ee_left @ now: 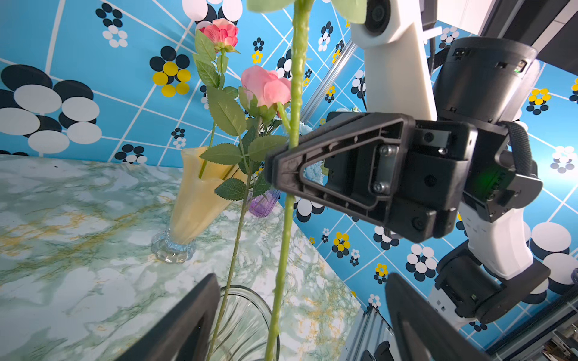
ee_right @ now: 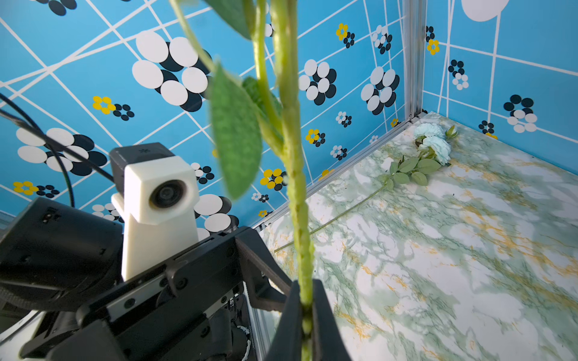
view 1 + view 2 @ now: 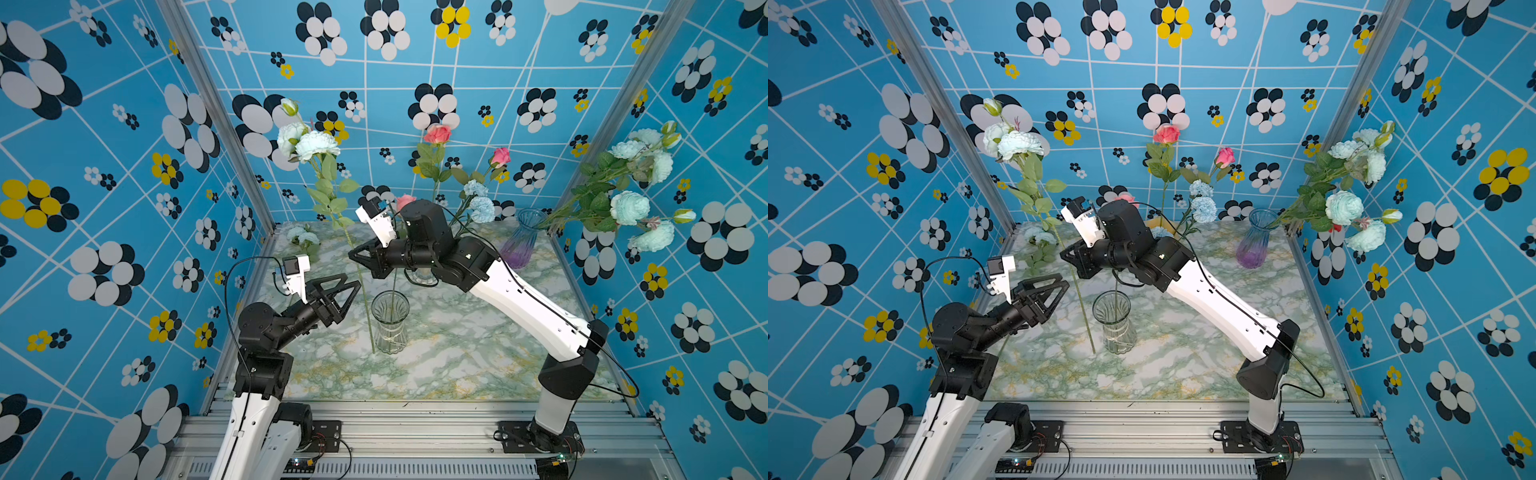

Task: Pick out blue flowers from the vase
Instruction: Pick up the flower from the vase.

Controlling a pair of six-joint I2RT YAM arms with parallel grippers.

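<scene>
My left gripper's open fingers are still just short of the blue flower's stem and well below its leaves, so next my left gripper rises and takes the stem just under its leaves.
My right gripper is shut on the thick green stem of a blue flower spray. Its pale blooms stand high at the back left. The stem's lower end hangs just left of the clear glass vase, outside it. A thin stem stands inside that vase, and in the left wrist view it leads up to a pink rose. My left gripper is open below the right one, with the thick stem just beyond its fingertips, untouched.
A yellow vase behind holds pink roses and blue carnations. A purple vase at the back right holds a big blue spray leaning on the wall. Another blue spray lies in the back left corner.
</scene>
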